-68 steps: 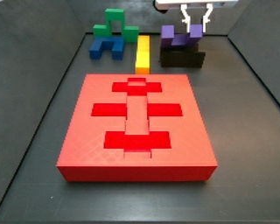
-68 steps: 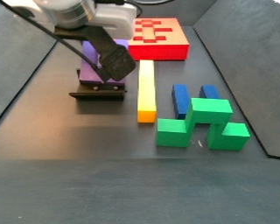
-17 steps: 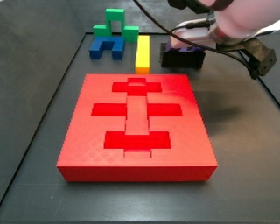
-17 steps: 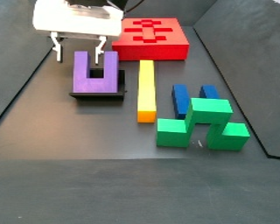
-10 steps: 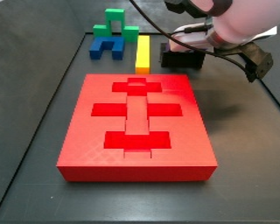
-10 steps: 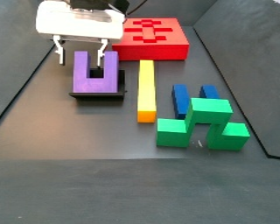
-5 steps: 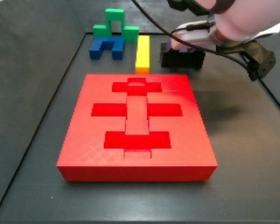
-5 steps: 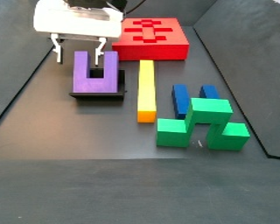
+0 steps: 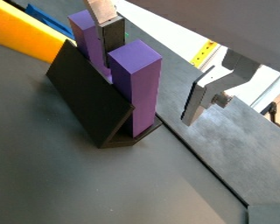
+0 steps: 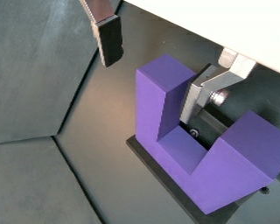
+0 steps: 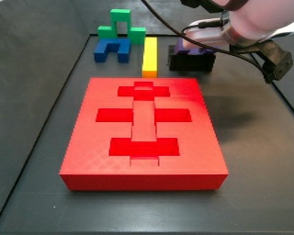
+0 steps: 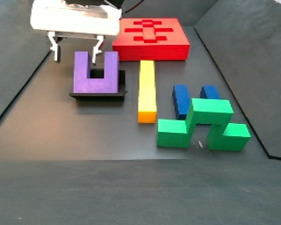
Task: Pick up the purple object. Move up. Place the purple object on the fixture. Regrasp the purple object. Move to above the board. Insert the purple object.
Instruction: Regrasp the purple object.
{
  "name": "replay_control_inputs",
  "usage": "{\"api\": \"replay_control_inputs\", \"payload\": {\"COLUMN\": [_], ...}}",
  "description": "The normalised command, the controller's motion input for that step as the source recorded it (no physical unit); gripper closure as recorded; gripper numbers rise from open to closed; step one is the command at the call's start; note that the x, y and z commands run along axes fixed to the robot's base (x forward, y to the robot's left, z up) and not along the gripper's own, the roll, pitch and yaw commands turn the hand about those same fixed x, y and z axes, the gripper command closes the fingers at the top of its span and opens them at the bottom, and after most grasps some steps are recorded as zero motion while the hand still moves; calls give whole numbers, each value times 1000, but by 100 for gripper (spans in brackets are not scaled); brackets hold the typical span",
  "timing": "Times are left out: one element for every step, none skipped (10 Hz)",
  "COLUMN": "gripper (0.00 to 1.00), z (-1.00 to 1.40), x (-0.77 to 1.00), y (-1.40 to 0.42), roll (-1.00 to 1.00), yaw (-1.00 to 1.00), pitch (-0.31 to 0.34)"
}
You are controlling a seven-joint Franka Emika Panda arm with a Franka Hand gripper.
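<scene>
The purple object (image 9: 136, 77) is resting in the open trough of the black fixture (image 9: 108, 114), so when I lift, it will come loose and leave the fixture behind.
The purple object (image 12: 94, 76) rests on the black fixture (image 12: 98, 95), its two prongs pointing up. My gripper (image 12: 76, 55) is open at the prong ends. In both wrist views one prong (image 9: 136, 80) (image 10: 164, 96) stands between the fingers, neither pad touching it. One finger (image 10: 108, 39) is outside the prong, the other finger (image 10: 208, 87) sits in the notch. In a side view my arm covers most of the purple object (image 11: 194, 52) and the fixture (image 11: 193, 64) beyond the board (image 11: 143, 128).
A yellow bar (image 12: 147, 88) lies right beside the fixture. Past it are a dark blue block (image 12: 185, 97) and green blocks (image 12: 207, 121). Dark sloping walls (image 12: 25, 79) close in the floor on both sides.
Since 6.8 s ago my gripper let go of the purple object, which now lies on the fixture, and turned to straddle one prong. Over the last second it has barely shifted.
</scene>
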Motion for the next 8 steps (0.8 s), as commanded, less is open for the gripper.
{"api": "replay_control_inputs", "payload": {"gripper": [0,100,100,100,100,100,100,100], "z": [0,0,0,0,0,0,0,0], "x": [0,0,0,0,0,0,0,0], "y": [0,0,0,0,0,0,0,0], "roll": [0,0,0,0,0,0,0,0], "yaw": [0,0,0,0,0,0,0,0], "pitch": [0,0,0,0,0,0,0,0]}}
